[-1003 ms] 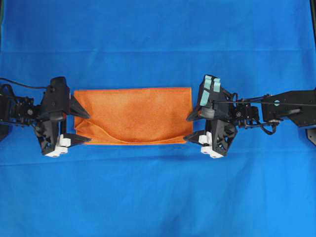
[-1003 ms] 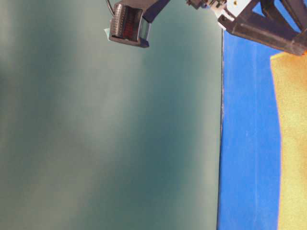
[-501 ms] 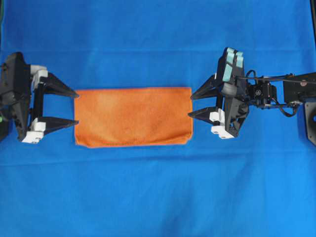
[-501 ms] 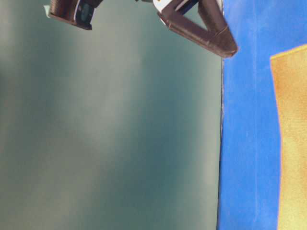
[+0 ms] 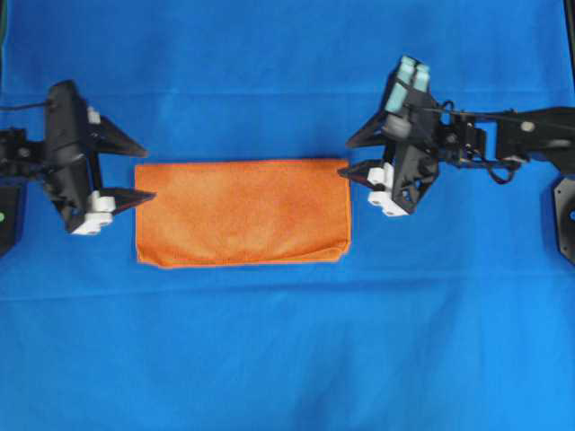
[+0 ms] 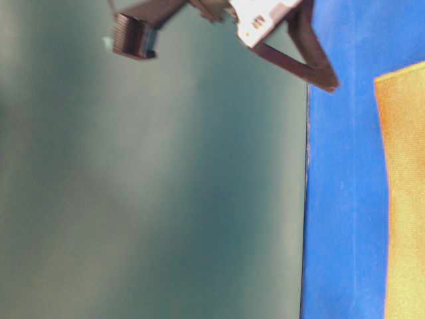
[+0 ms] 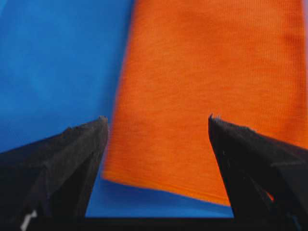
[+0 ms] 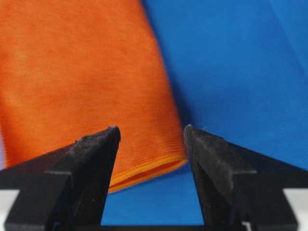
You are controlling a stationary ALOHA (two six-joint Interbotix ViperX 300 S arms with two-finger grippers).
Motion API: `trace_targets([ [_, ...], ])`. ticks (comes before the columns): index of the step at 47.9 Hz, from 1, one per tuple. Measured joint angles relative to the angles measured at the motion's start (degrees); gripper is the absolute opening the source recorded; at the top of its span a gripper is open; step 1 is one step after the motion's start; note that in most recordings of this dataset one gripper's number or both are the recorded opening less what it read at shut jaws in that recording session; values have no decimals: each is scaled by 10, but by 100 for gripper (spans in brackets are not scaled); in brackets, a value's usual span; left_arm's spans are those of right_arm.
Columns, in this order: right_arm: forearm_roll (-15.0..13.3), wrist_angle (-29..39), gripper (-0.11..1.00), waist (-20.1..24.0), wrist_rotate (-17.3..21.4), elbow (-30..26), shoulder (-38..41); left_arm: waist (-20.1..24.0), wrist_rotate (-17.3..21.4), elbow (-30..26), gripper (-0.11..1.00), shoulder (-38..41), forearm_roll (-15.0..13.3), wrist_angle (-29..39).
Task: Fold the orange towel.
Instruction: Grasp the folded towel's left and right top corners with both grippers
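Observation:
The orange towel (image 5: 243,213) will swing around in one piece and stay folded when I pull its corner, because the layered edge (image 8: 149,167) lies flat and close.
The orange towel (image 5: 243,213) lies flat on the blue cloth as a folded rectangle, long side running left to right. My left gripper (image 5: 146,171) hovers open at the towel's left end near the far corner, with nothing between its fingers. In the left wrist view the left gripper (image 7: 157,118) frames the near end of the towel (image 7: 207,72). My right gripper (image 5: 347,159) hangs open at the far right corner. The right wrist view shows the right gripper (image 8: 151,128) over the layered edge of the towel (image 8: 82,72), not touching it.
A large blue cloth (image 5: 287,359) covers the table all around the towel. In the table-level view the cloth (image 6: 345,199) ends at a straight edge against a grey-green backdrop. A black mount (image 5: 566,215) sits at the right edge.
A second ago both grippers sat low at the towel's ends, its front layer still draped. The towel now lies flat, and both grippers have lifted and shifted toward its far edge.

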Motion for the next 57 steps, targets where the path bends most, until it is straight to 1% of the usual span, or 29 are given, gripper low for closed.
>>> trace_targets([
  [4, -2, -5, 60, -8, 0, -5, 28, 10, 4, -5, 79, 40, 1, -20],
  [13, -3, -16, 60, -9, 0, -17, 85, 29, 5, -11, 79, 113, 1, -46],
  [17, -2, -18, 60, -9, 1, -17, 98, 40, 5, -11, 79, 131, 1, -52],
  [25, -2, -18, 58, -6, 2, -18, 105, 44, 5, -11, 74, 140, 1, -55],
  [28, -2, -18, 56, -4, 2, -18, 104, 44, 4, -11, 67, 139, 1, -55],
  [32, -2, -19, 46, -2, 2, -18, 104, 44, 5, -11, 52, 140, 1, -54],
  [34, -3, -20, 37, -1, 2, -18, 105, 44, 5, -11, 41, 140, 1, -54],
  [38, -2, -24, 12, 0, 2, -21, 105, 45, 5, -11, 25, 140, 1, -47],
  [40, -2, -25, 4, 2, 2, -21, 105, 45, 5, -12, 18, 140, 1, -44],
  [43, -3, -30, 3, 4, 2, -21, 105, 45, 5, -14, 7, 141, 1, -37],
  [46, -3, -33, 3, 6, 2, -20, 105, 44, 4, -16, 2, 141, 2, -30],
  [57, -2, -33, 3, 10, 4, -21, 105, 45, 4, -21, 2, 140, 1, -13],
])
